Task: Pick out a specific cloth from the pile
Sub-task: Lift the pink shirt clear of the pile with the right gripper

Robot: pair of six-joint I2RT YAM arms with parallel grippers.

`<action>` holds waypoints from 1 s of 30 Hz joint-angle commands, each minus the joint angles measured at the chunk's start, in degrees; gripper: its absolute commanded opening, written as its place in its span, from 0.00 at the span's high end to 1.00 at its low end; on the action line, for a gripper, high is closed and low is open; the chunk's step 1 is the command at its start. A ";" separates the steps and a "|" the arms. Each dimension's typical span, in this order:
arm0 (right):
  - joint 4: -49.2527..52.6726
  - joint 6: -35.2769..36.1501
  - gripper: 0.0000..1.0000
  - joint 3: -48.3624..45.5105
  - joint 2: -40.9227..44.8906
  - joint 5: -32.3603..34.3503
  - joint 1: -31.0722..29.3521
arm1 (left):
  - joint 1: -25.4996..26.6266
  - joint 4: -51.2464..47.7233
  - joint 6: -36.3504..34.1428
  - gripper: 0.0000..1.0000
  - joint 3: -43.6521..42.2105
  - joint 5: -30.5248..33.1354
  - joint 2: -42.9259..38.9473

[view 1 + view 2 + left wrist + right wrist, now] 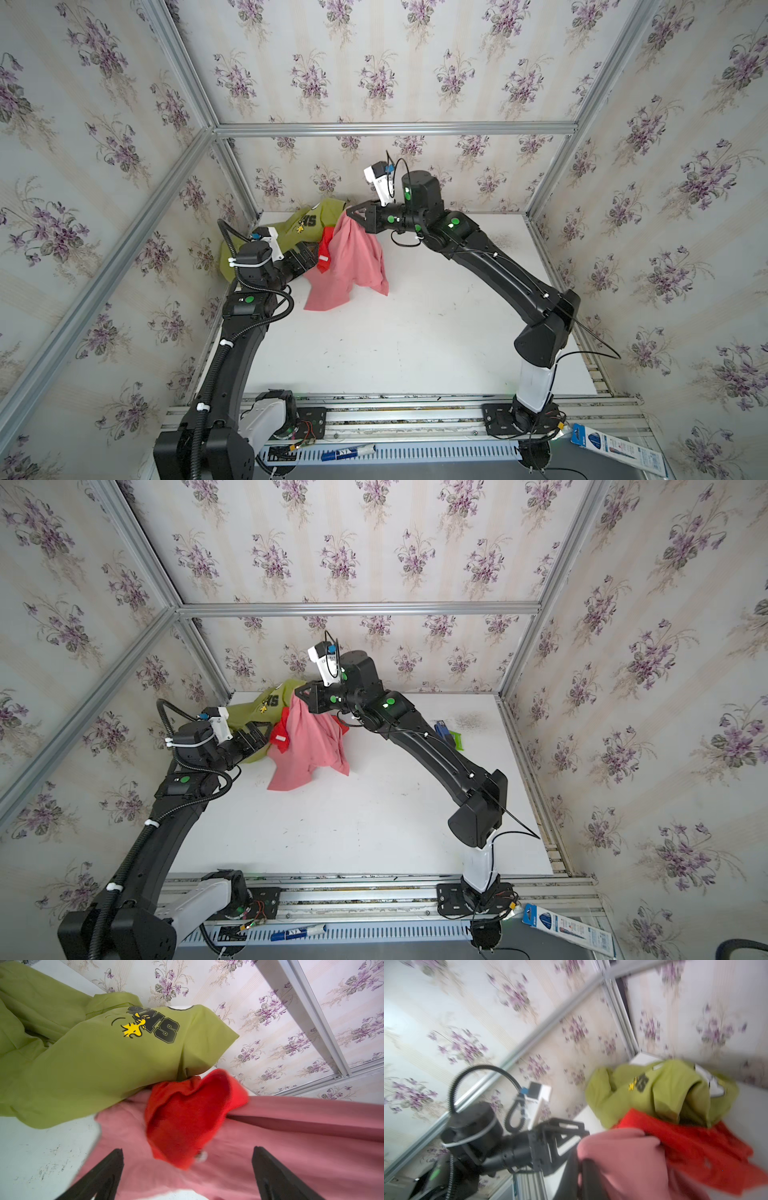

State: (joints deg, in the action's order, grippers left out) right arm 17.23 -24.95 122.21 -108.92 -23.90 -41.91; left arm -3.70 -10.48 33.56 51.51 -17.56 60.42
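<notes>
Next, my right gripper raises the salmon-pink cloth away from the pile, toward the open white table [464, 312], because the salmon-pink cloth is hanging over the red cloth [325, 251].
The salmon-pink cloth [353, 266] [307, 746] hangs from my right gripper [349, 214] [298, 696], which is shut on its top fold, while its lower part trails on the white table. In the right wrist view the pink fabric [623, 1157] wraps the closed right gripper [580, 1167]. The pile sits in the back left corner: an olive-green printed shirt [307, 220] [93, 1064] and a bright red cloth [325, 249] [187, 1118] that clings to the pink one. My left gripper [305, 253] [188, 1149] stands open, low beside the red cloth, holding nothing.
Wallpapered walls and aluminium frame posts [232, 166] close in the table at the back and sides. A small blue and green packet [449, 733] lies under the right arm. A blue box [615, 451] and a blue tube [347, 452] rest on the front rail.
</notes>
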 commanded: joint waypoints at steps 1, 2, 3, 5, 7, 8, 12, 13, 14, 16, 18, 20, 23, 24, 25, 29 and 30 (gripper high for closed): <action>0.90 3.31 1.00 9.02 -3.53 -0.75 0.06 | -0.03 3.73 -0.14 0.01 -0.18 -2.48 -0.09; 3.07 3.63 1.00 13.47 -5.44 -1.18 0.04 | -0.03 3.96 -0.30 0.01 -0.18 -2.71 -0.29; 5.62 3.81 1.00 17.73 -7.82 -1.34 0.03 | 0.01 4.21 -0.51 0.01 -0.22 -2.78 -0.54; 9.50 3.95 1.00 26.81 -12.34 -1.83 0.15 | 0.01 4.72 -0.77 0.01 -0.35 -2.84 -1.35; 11.80 3.52 1.00 34.10 -16.35 -2.20 0.32 | -0.03 4.86 -1.02 0.01 -0.51 -2.52 -2.17; 12.50 3.07 1.00 36.74 -17.90 -2.20 0.34 | -0.03 4.90 -1.09 0.01 -0.53 -2.34 -2.61; 10.72 2.10 1.00 37.92 -19.46 -1.69 0.84 | 0.01 4.90 -1.44 0.01 -1.05 -1.87 -4.28; 10.30 1.80 1.00 37.91 -19.65 -1.62 1.00 | 0.01 4.87 -1.58 0.01 -1.21 -1.69 -4.71; 9.98 1.56 1.00 37.92 -19.82 -1.46 1.19 | 0.00 4.88 -1.67 0.01 -1.31 -1.76 -4.98; 9.68 1.01 1.00 37.88 -19.86 -1.45 1.44 | -0.03 4.95 -1.95 0.01 -1.41 -1.84 -5.49; 9.53 0.89 1.00 37.88 -19.56 -1.60 1.48 | -0.01 4.94 -2.34 0.01 -1.32 -2.30 -6.06; 9.17 0.49 1.00 37.90 -19.07 -2.23 1.49 | -0.03 5.11 -2.77 0.01 -1.25 -2.71 -6.45; 8.64 -0.22 1.00 37.91 -18.03 -3.48 1.72 | 0.01 6.01 -3.42 0.01 -1.22 -4.28 -7.13; 8.52 -0.52 1.00 37.87 -17.66 -3.77 1.81 | 0.01 6.55 -3.58 0.01 -1.23 -4.92 -7.37; 8.44 -0.69 1.00 37.90 -17.28 -4.03 1.90 | -0.05 7.09 -3.59 0.01 -1.32 -5.59 -7.56; 9.02 -0.65 1.00 37.92 -14.84 -4.97 2.18 | 0.24 10.30 -3.83 0.02 -1.84 -9.68 -8.45; 9.36 -0.44 1.00 37.87 -14.11 -5.10 2.19 | 0.28 11.13 -3.90 0.02 -2.06 -10.70 -8.73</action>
State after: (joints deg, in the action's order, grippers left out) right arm 30.04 -24.69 158.98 -125.08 -27.51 -39.86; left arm -3.57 -3.88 30.68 49.74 -24.25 52.18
